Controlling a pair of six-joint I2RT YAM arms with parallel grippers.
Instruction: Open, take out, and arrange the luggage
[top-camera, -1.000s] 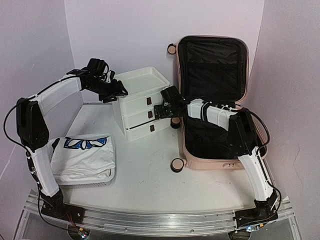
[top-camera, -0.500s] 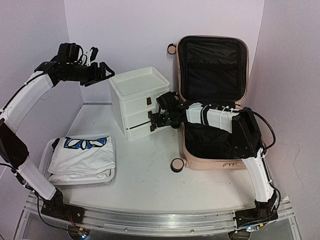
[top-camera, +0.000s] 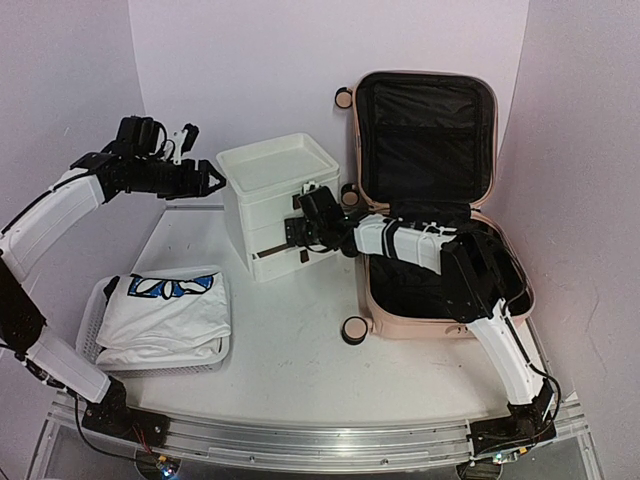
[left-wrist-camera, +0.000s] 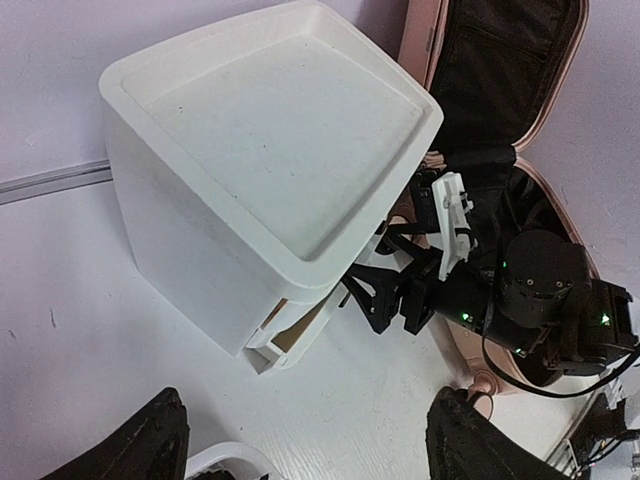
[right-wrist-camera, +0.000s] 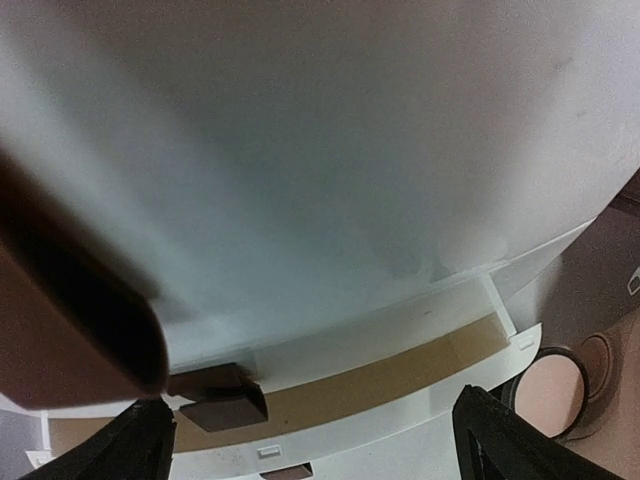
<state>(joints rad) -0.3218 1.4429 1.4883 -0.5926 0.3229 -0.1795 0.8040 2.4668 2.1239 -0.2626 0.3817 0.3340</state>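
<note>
My right gripper needs to back away, since the slightly open bottom drawer (top-camera: 272, 252) has its brown handle below my gripper, then go down and grab that handle (top-camera: 304, 256).
The pale pink luggage (top-camera: 440, 300) lies open at the right, its lid (top-camera: 425, 130) upright against the back wall and its black lining showing. It also shows in the left wrist view (left-wrist-camera: 425, 40). One of its wheels shows in the right wrist view (right-wrist-camera: 560, 385). My right gripper (top-camera: 293, 232) is open, outside the luggage, close against the front of the white drawer unit (top-camera: 275, 195). In the right wrist view (right-wrist-camera: 320, 440) a brown drawer handle (right-wrist-camera: 215, 395) sits near its left finger. My left gripper (top-camera: 207, 183) is open and empty, in the air left of the unit's top.
The bottom drawer (left-wrist-camera: 300, 335) of the drawer unit (left-wrist-camera: 270, 150) stands slightly pulled out. A white mesh basket (top-camera: 95, 310) with a folded white shirt (top-camera: 170, 310) sits at the front left. Another luggage wheel (top-camera: 353, 331) rests on the table.
My left gripper lifted off the drawer unit's top corner and swung left. My right gripper, already at the drawer fronts, moved a little left along them.
</note>
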